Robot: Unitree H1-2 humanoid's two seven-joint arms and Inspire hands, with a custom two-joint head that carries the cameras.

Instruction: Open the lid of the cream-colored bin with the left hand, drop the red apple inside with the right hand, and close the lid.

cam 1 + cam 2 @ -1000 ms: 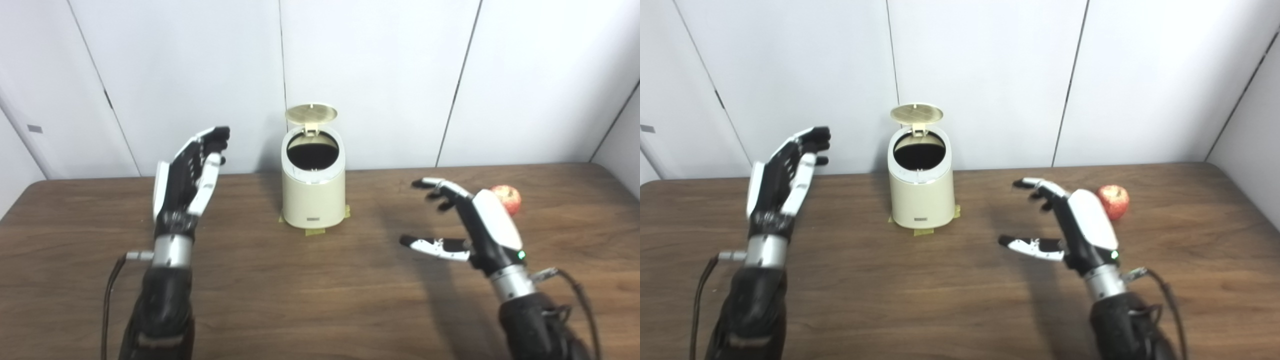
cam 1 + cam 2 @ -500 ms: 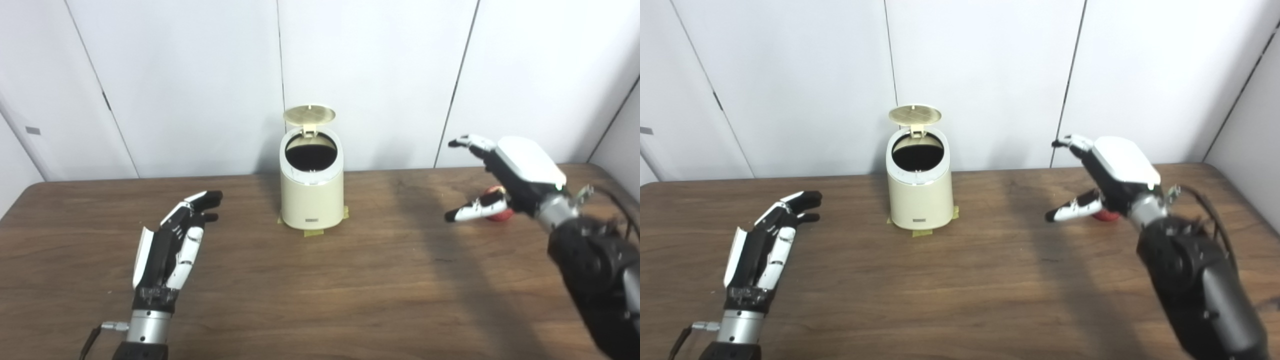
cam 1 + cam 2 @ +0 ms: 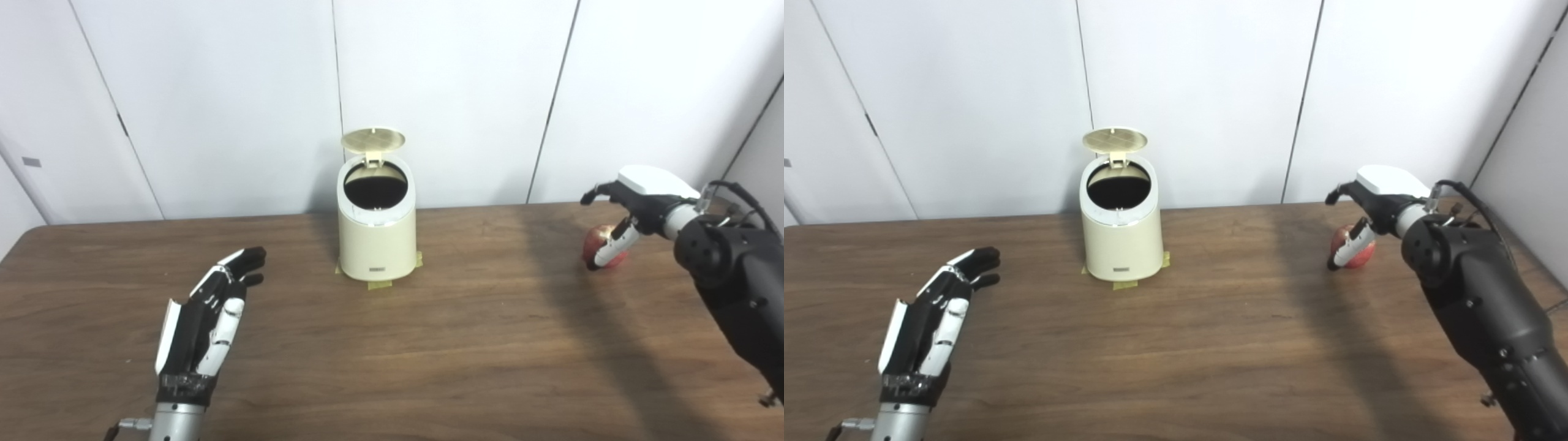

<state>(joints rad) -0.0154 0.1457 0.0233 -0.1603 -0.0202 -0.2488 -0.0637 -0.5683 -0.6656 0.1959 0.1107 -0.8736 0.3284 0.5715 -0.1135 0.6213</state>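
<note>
The raised lid is joined to the bin's back rim by a small hinge, so I expect the lid to swing down and sit flush over the bin's opening when I push it.
The cream-colored bin stands at the back middle of the table, its round lid tipped up and the dark inside showing. A red apple lies on the table at the right. My right hand hovers just over the apple, open, fingers spread above it and the thumb down along its front. I cannot tell if the thumb touches it. My left hand is open at the front left, on its side and raised above the table, well apart from the bin.
Yellow tape marks the bin's base. The brown wooden table meets white wall panels just behind the bin. My right forearm crosses the right edge.
My right hand has swung farther right and dropped onto the apple's position. The left hand stays low at the front left, after coming down from beside the bin a second ago. The camera shifted slightly.
</note>
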